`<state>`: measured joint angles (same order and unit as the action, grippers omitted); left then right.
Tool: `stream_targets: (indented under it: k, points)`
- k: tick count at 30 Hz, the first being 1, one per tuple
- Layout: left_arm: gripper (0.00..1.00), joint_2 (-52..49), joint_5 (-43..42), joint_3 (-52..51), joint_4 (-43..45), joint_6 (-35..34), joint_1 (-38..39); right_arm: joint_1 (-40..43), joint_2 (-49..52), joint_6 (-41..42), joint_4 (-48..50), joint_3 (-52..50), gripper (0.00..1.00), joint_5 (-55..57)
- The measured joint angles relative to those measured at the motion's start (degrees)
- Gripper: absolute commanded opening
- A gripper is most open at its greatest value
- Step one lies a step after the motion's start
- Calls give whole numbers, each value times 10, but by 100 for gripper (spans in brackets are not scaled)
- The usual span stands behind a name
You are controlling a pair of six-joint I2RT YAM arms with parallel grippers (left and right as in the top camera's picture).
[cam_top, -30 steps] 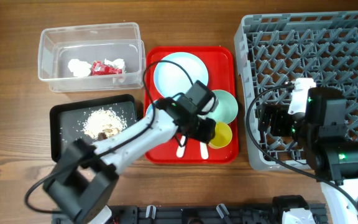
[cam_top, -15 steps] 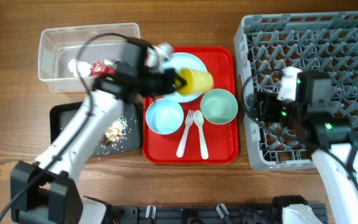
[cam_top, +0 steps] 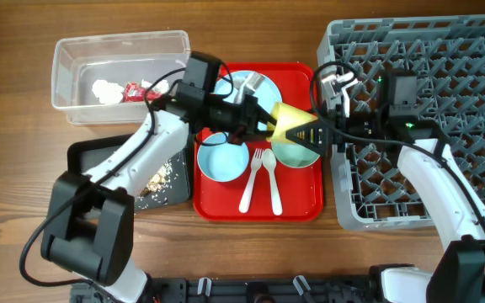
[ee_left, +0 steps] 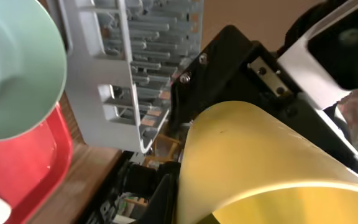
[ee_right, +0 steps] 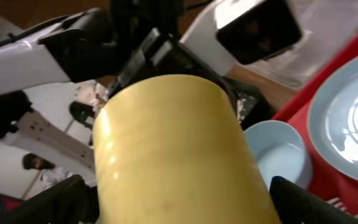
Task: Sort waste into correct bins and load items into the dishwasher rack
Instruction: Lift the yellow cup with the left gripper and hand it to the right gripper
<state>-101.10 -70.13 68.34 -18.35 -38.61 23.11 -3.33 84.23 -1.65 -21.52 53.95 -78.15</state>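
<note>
I should take the small yellow cup (cam_top: 290,124) to the rack's far end with my right gripper, because my left gripper is holding the cup short of the grey dishwasher rack.
My left gripper (cam_top: 263,120) is shut on the small yellow cup (cam_top: 291,124) and holds it on its side in the air over the mint green bowl (cam_top: 307,155). My right gripper (cam_top: 317,132) reaches out from the grey dishwasher rack (cam_top: 428,109). Its open fingers (ee_right: 179,205) flank the cup (ee_right: 173,155). The cup takes up the lower right of the left wrist view (ee_left: 260,162). The pale blue bowl (cam_top: 223,160), pale blue plate (cam_top: 247,84), white fork (cam_top: 251,181) and spoon (cam_top: 272,181) lie on the red tray (cam_top: 297,210).
The clear tub (cam_top: 74,59) at the back left holds white tissue (cam_top: 103,90) and the red wrapper (cam_top: 137,91). The black tray (cam_top: 87,151) in front of it holds rice-like scraps (cam_top: 154,178), partly under my left arm.
My left gripper has carried the yellow cup to the right, from over the plate to over the green bowl. My right gripper has moved left out of the rack to the cup.
</note>
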Motion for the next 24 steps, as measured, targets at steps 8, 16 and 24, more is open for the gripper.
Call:
stream_targets:
  k: [8,16,24]
  points:
    - [4,0,-20,-1,56,-42,3,1,1,-2,-2,0,82,-30]
    - [4,0,-24,-1,56,-51,3,1,1,-1,6,0,76,-27]
    - [4,0,-31,1,62,-50,1,1,1,26,44,0,62,-24]
